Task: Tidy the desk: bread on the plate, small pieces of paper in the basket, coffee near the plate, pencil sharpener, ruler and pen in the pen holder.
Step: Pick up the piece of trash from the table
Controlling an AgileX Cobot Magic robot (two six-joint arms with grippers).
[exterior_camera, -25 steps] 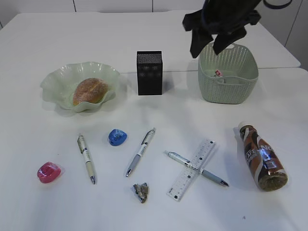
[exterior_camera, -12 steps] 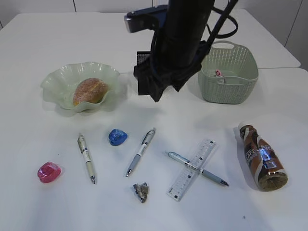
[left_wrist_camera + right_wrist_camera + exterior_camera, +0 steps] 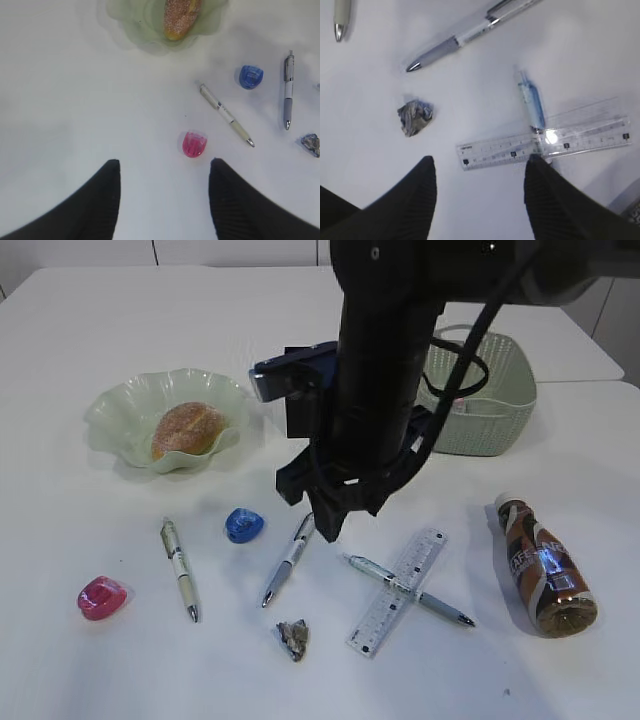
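My gripper will lift the crumpled piece of paper (image 3: 293, 640) and it will stay bunched together, because it is scrunched into a small creased lump (image 3: 415, 117).
My right gripper (image 3: 328, 523) hangs open and empty over the desk's middle, above the clear ruler (image 3: 545, 142) that crosses a blue pen (image 3: 532, 102). A crumpled piece of paper (image 3: 414, 116) lies to its left, and a grey-grip pen (image 3: 288, 560) beyond. My left gripper (image 3: 165, 165) is open above bare desk, short of the pink pencil sharpener (image 3: 194, 144). The bread (image 3: 187, 428) sits on the green plate (image 3: 110, 410). The coffee (image 3: 543, 565) lies on its side at the right. My right arm mostly hides the pen holder (image 3: 297, 420).
The basket (image 3: 495, 415) stands at the back right, partly behind the right arm. A blue pencil sharpener (image 3: 243, 524) and another pen (image 3: 180, 568) lie at the front left. The desk's far edge (image 3: 200, 268) runs along the back.
My right arm has swung from above the basket to the front middle and come down over the pens and ruler. The left gripper has not changed.
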